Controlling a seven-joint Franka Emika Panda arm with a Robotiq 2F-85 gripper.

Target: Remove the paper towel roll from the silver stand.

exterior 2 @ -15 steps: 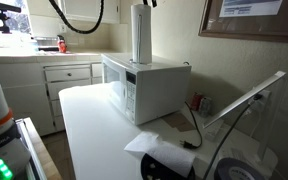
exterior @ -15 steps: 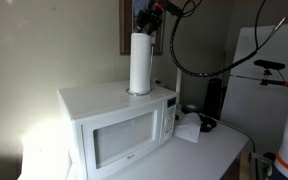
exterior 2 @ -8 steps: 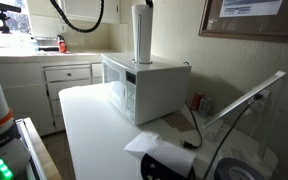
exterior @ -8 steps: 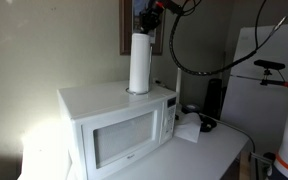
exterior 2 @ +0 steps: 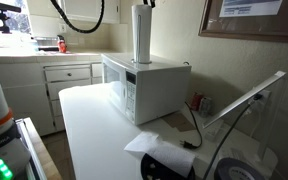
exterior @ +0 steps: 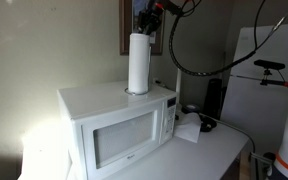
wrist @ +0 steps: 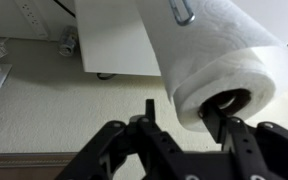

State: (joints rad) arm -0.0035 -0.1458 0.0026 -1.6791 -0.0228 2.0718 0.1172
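My gripper's fingers straddle the paper towel roll's side with a gap (wrist: 166, 112) outside. Next, I squeeze the roll's near rim (wrist: 189, 108) tight before lifting the roll off the stand.
The paper towel roll (exterior: 139, 62) stands upright on top of the white microwave (exterior: 104, 125), and it also shows in the other exterior view (exterior 2: 142, 35). My gripper (wrist: 181, 110) is at the roll's top end. One finger is inside the cardboard core and the other is outside, but they are not yet shut on the roll's wall (wrist: 219, 60). A bit of the silver stand (wrist: 181, 12) shows against the roll's side. Its ring base (exterior: 137, 92) peeks out under the roll. The gripper is dark above the roll in both exterior views (exterior: 147, 20).
The microwave sits on a white counter (exterior 2: 89, 130). Crumpled white paper (exterior: 189, 128) and black cables (exterior: 209, 122) lie beside it. A framed picture (exterior 2: 249, 18) hangs on the wall behind. Cabinets and a counter (exterior 2: 44, 70) stand farther off.
Almost nothing. The roll seems to have shifted a hair sideways in one exterior view, with the gripper still at its top.
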